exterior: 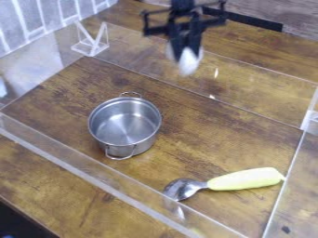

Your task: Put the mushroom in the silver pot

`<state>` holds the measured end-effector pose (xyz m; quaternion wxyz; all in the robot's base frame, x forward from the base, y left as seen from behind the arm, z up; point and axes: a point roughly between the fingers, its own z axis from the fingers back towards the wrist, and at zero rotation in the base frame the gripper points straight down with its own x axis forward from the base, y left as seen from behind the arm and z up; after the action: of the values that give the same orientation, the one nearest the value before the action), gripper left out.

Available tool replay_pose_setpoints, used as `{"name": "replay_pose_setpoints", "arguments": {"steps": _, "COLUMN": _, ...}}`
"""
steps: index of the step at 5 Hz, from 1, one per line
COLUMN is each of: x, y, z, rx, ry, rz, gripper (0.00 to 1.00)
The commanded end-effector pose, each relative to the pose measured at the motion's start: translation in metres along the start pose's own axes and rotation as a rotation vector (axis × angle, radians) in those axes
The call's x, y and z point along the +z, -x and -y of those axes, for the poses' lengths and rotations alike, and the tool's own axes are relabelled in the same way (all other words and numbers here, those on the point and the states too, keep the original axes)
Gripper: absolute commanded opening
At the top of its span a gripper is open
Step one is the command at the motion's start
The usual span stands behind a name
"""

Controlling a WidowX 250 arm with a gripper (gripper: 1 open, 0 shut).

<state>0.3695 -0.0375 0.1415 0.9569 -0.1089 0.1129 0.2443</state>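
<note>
The mushroom's white stem [189, 62] hangs clear below the robot's fingers and the silver pot [125, 123] is open and empty, so the gripper keeps moving toward the pot and lets go inside it.
My gripper [187, 54] hangs near the top of the camera view, well above the table, pointing down and shut on the mushroom [187, 61]. The mushroom shows white and blurred below the dark fingers, partly hidden behind them. The silver pot [125, 125] stands upright and empty on the wooden table, lower left of the gripper and apart from it.
A spoon [228, 182] with a yellow-green handle lies at the front right. A clear low wall [74, 163] rings the wooden work area. A small clear stand [87, 39] sits at the back left.
</note>
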Motion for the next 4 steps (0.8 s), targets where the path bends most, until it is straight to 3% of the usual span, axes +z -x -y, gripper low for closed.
{"name": "replay_pose_setpoints", "arguments": {"steps": 1, "x": 0.031, "y": 0.017, "z": -0.036, "rx": 0.023, "ry": 0.048, "rz": 0.106, "gripper": 0.00}}
{"name": "replay_pose_setpoints", "arguments": {"steps": 3, "x": -0.008, "y": 0.034, "z": -0.076, "rx": -0.026, "ry": 0.032, "rz": 0.091, "gripper": 0.00}}
{"name": "replay_pose_setpoints", "arguments": {"steps": 4, "x": -0.024, "y": 0.027, "z": -0.077, "rx": -0.109, "ry": 0.007, "rz": 0.079, "gripper": 0.00}}
